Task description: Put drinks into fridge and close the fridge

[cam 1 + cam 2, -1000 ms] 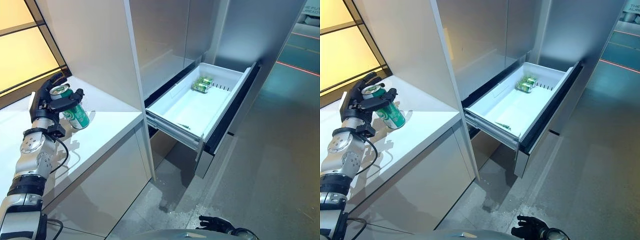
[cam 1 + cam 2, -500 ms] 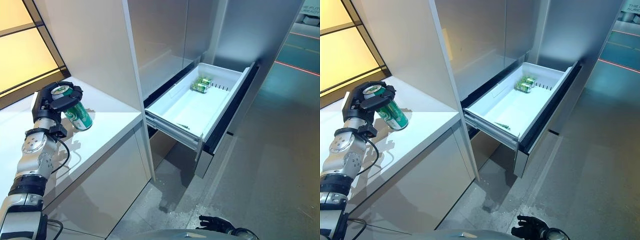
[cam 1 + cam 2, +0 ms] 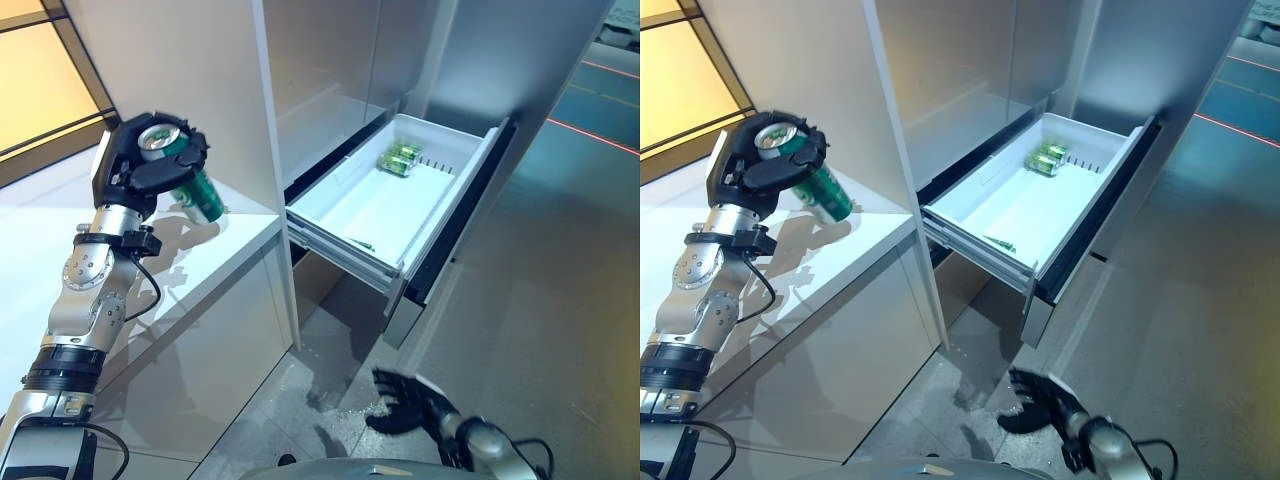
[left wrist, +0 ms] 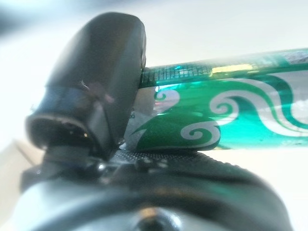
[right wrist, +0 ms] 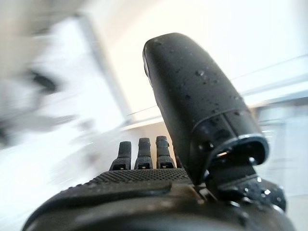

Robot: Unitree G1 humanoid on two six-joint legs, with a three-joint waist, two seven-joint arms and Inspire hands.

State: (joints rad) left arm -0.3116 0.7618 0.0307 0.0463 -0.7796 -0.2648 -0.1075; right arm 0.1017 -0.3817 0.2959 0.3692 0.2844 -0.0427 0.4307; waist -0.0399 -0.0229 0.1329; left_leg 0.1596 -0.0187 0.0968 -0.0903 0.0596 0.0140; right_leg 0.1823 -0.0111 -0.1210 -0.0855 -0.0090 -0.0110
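Note:
My gripper is about to lay the can by the drawer's near side. The can will stay still there, because green cans (image 3: pixel 399 159) are lying on their sides on the drawer's flat bottom.
My left hand (image 3: pixel 135 175) is shut on a green can (image 3: pixel 192 186) with white swirls and holds it tilted above the white counter (image 3: pixel 230 245). The can also shows in the left wrist view (image 4: pixel 226 115), pinched under the thumb (image 4: pixel 96 82). The white fridge drawer (image 3: pixel 365 215) is pulled out, with green cans (image 3: pixel 398 158) lying at its far end. My right hand (image 3: pixel 410 400) hangs low over the floor with its fingers spread and holds nothing; its straight fingers (image 5: pixel 142 153) show in the right wrist view.
A tall white cabinet panel (image 3: pixel 190 70) rises beside the counter, between my left hand and the drawer. The drawer's dark front (image 3: pixel 455 220) juts out over the grey floor (image 3: pixel 540 330). A small green scrap (image 3: pixel 357 243) lies in the drawer's near part.
My left hand has lifted the can off the counter and carried it up and towards the cabinet. My right hand has come up into view with its fingers spread.

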